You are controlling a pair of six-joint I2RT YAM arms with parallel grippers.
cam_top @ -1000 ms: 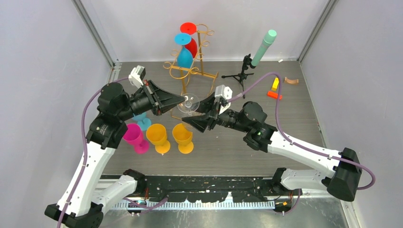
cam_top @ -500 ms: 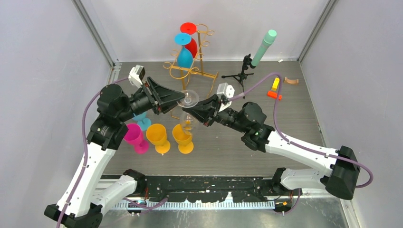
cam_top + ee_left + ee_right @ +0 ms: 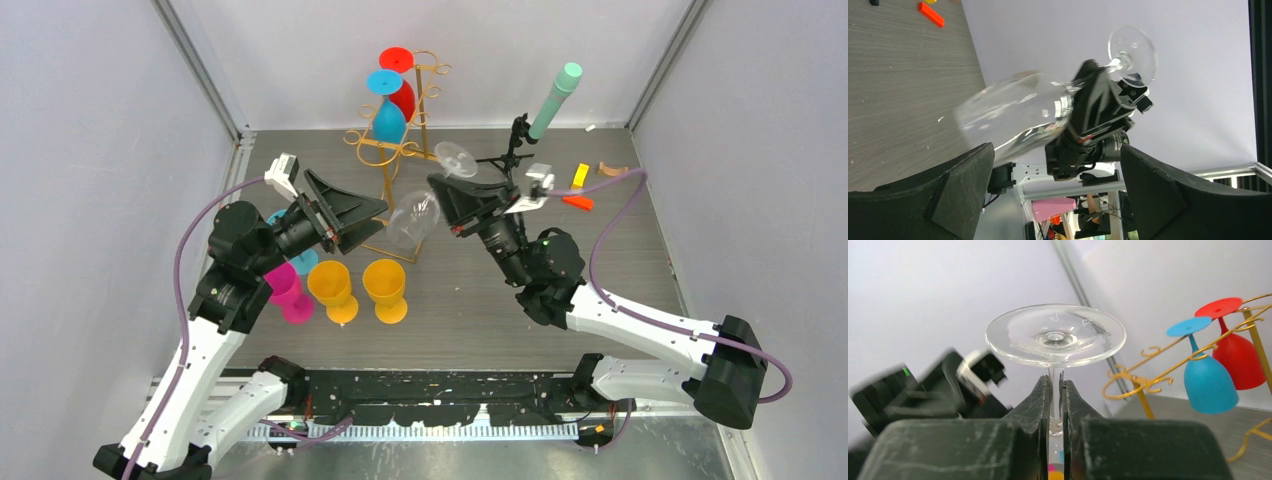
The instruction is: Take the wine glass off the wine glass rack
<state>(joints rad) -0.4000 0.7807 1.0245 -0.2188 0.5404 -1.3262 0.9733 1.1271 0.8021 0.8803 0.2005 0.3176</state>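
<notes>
The wine glass is held by its stem in my right gripper, foot [image 3: 456,159] up. Next, my left gripper grabs the bowl's rim [image 3: 402,231] and sets the wine glass upright.
A clear wine glass [image 3: 415,220] hangs tilted in the air, bowl down-left and foot [image 3: 455,158] up. My right gripper [image 3: 442,190] is shut on its stem [image 3: 1055,382], just under the round foot [image 3: 1055,335]. My left gripper [image 3: 372,222] stands open beside the bowl [image 3: 1013,115], its fingers [image 3: 963,190] wide apart and touching nothing. Behind, the gold wine glass rack [image 3: 432,72] carries a blue glass [image 3: 388,120] and a red glass [image 3: 404,98], both hung upside down. The right wrist view also shows the rack [image 3: 1143,385] with these two.
Pink [image 3: 285,290], orange [image 3: 335,290] and yellow [image 3: 386,288] goblets stand on the table under the left arm, with a blue goblet [image 3: 298,262] partly hidden behind them. A black tripod with a green tube [image 3: 553,100] stands at the back right, near small orange and yellow blocks [image 3: 577,190].
My right gripper shut on the clear glass's stem, then my left gripper opened and let go. The right arm swung the glass back and to the right, tilting it.
</notes>
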